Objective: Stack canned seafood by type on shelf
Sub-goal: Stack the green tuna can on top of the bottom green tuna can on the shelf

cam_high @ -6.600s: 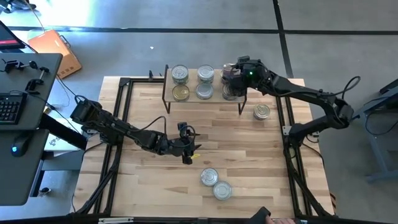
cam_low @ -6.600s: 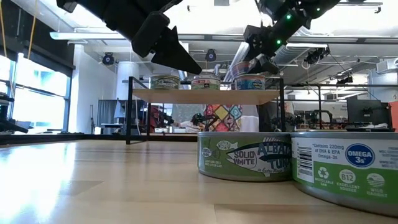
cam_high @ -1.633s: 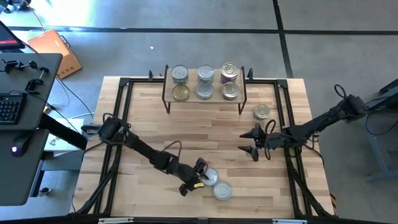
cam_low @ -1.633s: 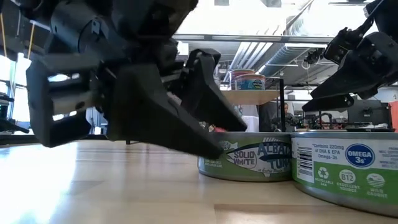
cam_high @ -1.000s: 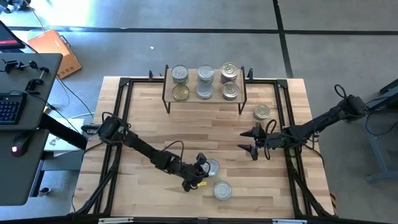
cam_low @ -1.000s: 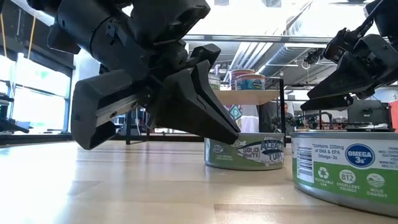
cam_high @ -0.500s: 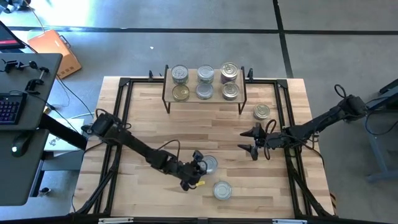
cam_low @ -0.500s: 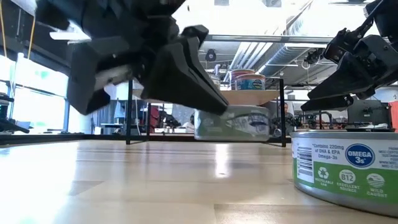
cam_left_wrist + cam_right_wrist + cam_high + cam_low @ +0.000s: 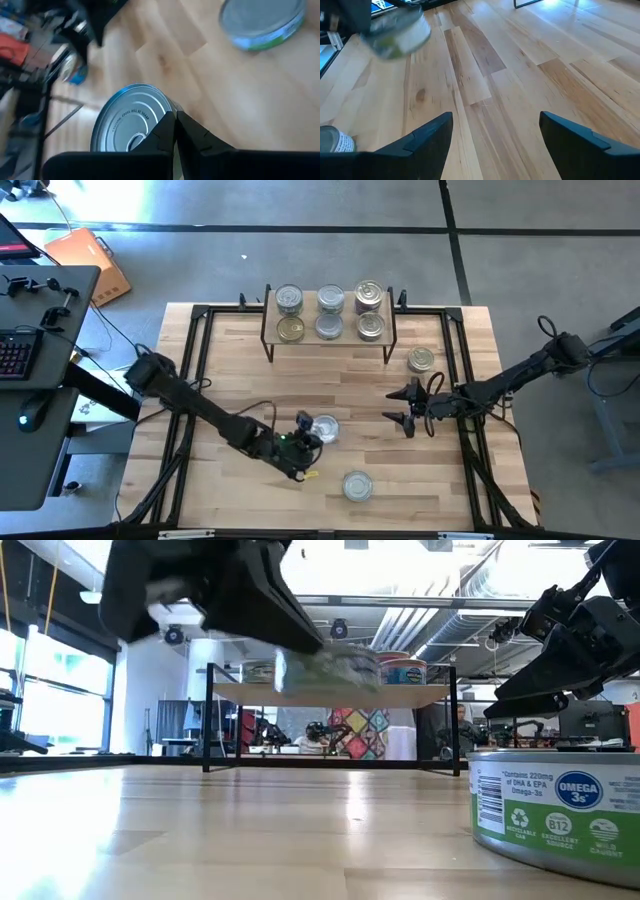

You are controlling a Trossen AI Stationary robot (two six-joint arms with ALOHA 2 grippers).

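The held can [image 9: 326, 428] hangs by its rim with its lid up, and the top of the shelf's gold-lidded can [image 9: 290, 330] is free. My left gripper should keep carrying the held can until the two are stacked.
My left gripper [image 9: 305, 432] is shut on a silver-lidded can [image 9: 324, 428] and holds it above the table's middle near part. The same can shows blurred in the low view [image 9: 325, 668] and in the right wrist view [image 9: 397, 32]. A second can [image 9: 357, 485] stands on its base near the front edge. A third can [image 9: 421, 360] stands at the right. The shelf [image 9: 308, 315] at the far edge carries several cans on its board. My right gripper [image 9: 405, 408] waits open at the right, with nothing between its fingers. My left gripper has its two fingertips [image 9: 170, 122] meeting at the rim of the can's lid [image 9: 161, 111], on the side by the pull tab. The fingers hide what lies between them. They slant down from the table's left. The can hangs clear of the table, lid up and slightly tilted.
Black frame rails [image 9: 200, 380] run along the table's left and right sides. The wide bare strip of wood between the shelf legs and the held can is free room. The shelf's thin black legs [image 9: 208, 730] stand at the far edge.
My left gripper has risen and moved toward the far edge and a little left. The can it holds, standing on the table a second ago, is now lifted clear. The can beside it stayed where it was.
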